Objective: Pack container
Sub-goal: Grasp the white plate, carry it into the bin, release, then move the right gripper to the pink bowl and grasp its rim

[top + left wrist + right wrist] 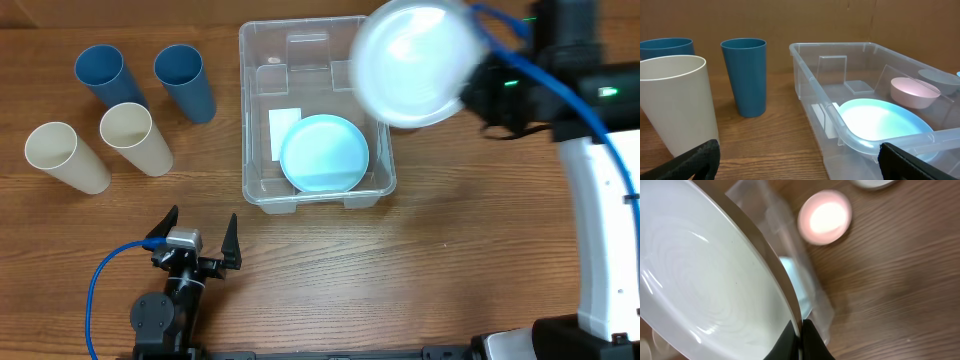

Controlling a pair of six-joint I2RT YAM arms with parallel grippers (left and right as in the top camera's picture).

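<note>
I keep moving my right gripper toward the light blue plate [324, 154] and let go there, because the white plate's free side [372, 68] reaches over the open container.
The clear rectangular container [262, 110] sits at the table's middle back, with a white label on its bottom and a light blue plate [324, 152] inside. It also shows in the left wrist view [810, 75], as does the plate [880, 120]. My right gripper [800, 330] is shut on the rim of a white plate [415, 62] and holds it in the air over the container's right rear corner. The white plate fills the left of the right wrist view [705, 280]. My left gripper [198, 236] is open and empty near the front edge, left of the container.
Two blue cups [100, 72] [184, 80] and two cream cups [58, 152] [134, 136] stand at the left. A pink bowl [824, 218] and a grey bowl [939, 80] lie on the table right of the container.
</note>
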